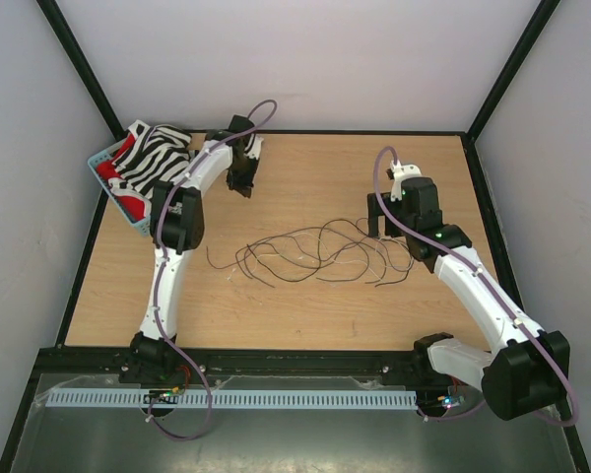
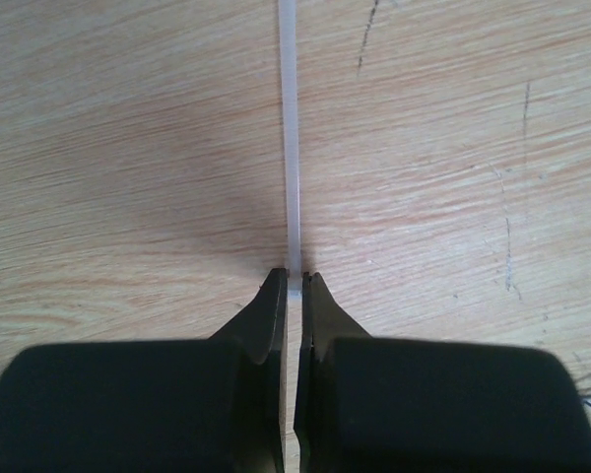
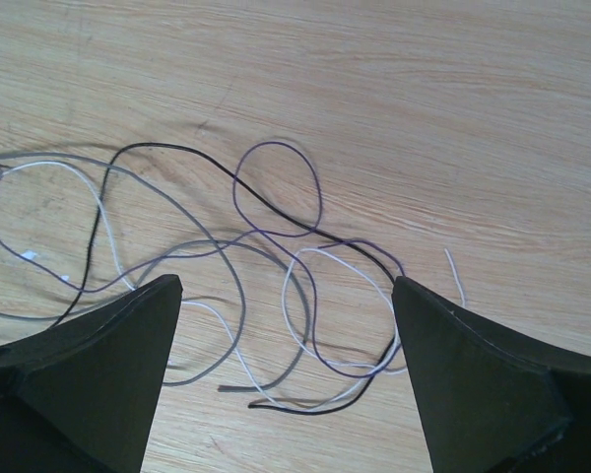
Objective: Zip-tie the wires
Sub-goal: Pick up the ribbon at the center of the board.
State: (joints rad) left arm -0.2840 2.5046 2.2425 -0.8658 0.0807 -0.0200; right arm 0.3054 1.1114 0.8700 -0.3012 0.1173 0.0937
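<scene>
The white zip tie (image 2: 290,128) runs straight and free from my left gripper. My right gripper should now move toward the zip tie (image 2: 294,232) until its open fingers close.
The wires (image 1: 315,251) lie in a loose tangle of thin black, grey, purple and pale strands on the middle of the wooden table. My right gripper (image 1: 384,219) is open just above their right end; in the right wrist view (image 3: 288,296) the strand ends (image 3: 276,325) lie on the wood between its spread fingers. My left gripper (image 1: 241,184) is left of centre towards the back of the table, away from the wires. It is shut on one end of a thin translucent white zip tie (image 2: 291,138), which runs straight away from the fingertips (image 2: 294,281) over the wood.
A light blue basket (image 1: 103,163) holding zebra-striped and red cloth sits at the table's far left corner, close behind the left arm. Black frame rails edge the table. A white slotted strip (image 1: 227,399) lies below the near edge.
</scene>
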